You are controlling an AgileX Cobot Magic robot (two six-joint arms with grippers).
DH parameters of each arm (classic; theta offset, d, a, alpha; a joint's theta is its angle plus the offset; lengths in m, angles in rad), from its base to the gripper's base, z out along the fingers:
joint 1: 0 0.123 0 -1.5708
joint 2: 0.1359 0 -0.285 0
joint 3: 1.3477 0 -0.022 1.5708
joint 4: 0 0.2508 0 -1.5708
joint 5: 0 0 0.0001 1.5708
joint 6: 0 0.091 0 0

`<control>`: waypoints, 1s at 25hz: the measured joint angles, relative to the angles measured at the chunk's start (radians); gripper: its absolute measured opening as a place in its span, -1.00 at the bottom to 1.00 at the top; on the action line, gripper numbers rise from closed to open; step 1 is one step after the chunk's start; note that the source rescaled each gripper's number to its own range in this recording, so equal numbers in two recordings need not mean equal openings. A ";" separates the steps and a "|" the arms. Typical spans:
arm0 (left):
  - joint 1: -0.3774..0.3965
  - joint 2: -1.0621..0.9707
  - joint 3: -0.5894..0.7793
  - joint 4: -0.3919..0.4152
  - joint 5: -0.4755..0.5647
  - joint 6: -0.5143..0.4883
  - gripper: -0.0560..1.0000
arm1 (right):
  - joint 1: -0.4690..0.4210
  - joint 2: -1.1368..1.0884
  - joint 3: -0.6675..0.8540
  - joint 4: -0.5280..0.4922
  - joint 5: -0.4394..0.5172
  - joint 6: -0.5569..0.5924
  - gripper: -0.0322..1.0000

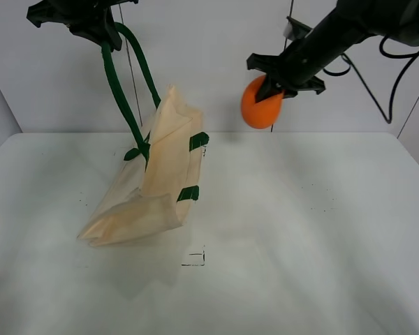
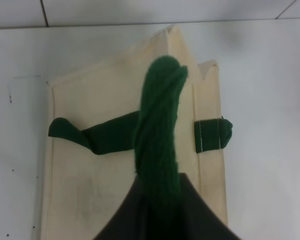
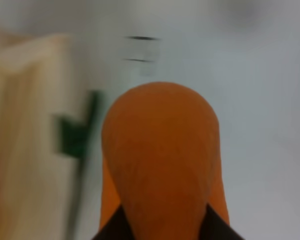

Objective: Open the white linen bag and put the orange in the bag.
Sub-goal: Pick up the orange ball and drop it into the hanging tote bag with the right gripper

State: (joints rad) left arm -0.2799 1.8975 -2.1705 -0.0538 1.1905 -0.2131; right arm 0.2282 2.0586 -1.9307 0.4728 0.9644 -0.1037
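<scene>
My right gripper should continue into the bag's opening and let go of the orange there, because my left gripper is holding the bag open by its green handle.
The beige linen bag hangs by one green strap handle, its bottom resting on the table. My left gripper is shut on that handle high above the bag; the left wrist view shows the strap running into the jaws above the bag. My right gripper is shut on the orange and holds it in the air to the right of the bag's rim. In the right wrist view the orange fills the middle, with the bag blurred beside it.
The white table spreads to the right and front of the bag. A small black square mark lies in front of the bag. Black cables hang behind my right arm.
</scene>
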 joint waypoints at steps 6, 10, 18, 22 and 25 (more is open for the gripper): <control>0.000 0.000 0.000 0.000 0.000 0.000 -0.89 | 0.179 0.054 0.000 0.034 -0.096 -0.003 -0.93; 0.000 0.000 0.000 0.000 0.000 0.000 -0.89 | 0.271 0.119 0.000 0.039 -0.188 -0.003 -0.93; 0.000 0.000 0.000 -0.001 0.001 0.001 -0.89 | 0.347 0.219 0.000 0.082 -0.282 -0.003 -0.93; 0.000 0.000 0.000 -0.003 0.001 0.001 -0.89 | 0.349 0.246 0.000 0.092 -0.290 -0.004 -0.93; 0.000 0.000 0.000 -0.003 0.001 0.001 -0.89 | 0.349 0.249 0.000 0.100 -0.301 -0.022 -0.93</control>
State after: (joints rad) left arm -0.2799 1.8975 -2.1705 -0.0563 1.1912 -0.2124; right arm 0.5771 2.3081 -1.9307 0.5724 0.6633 -0.1256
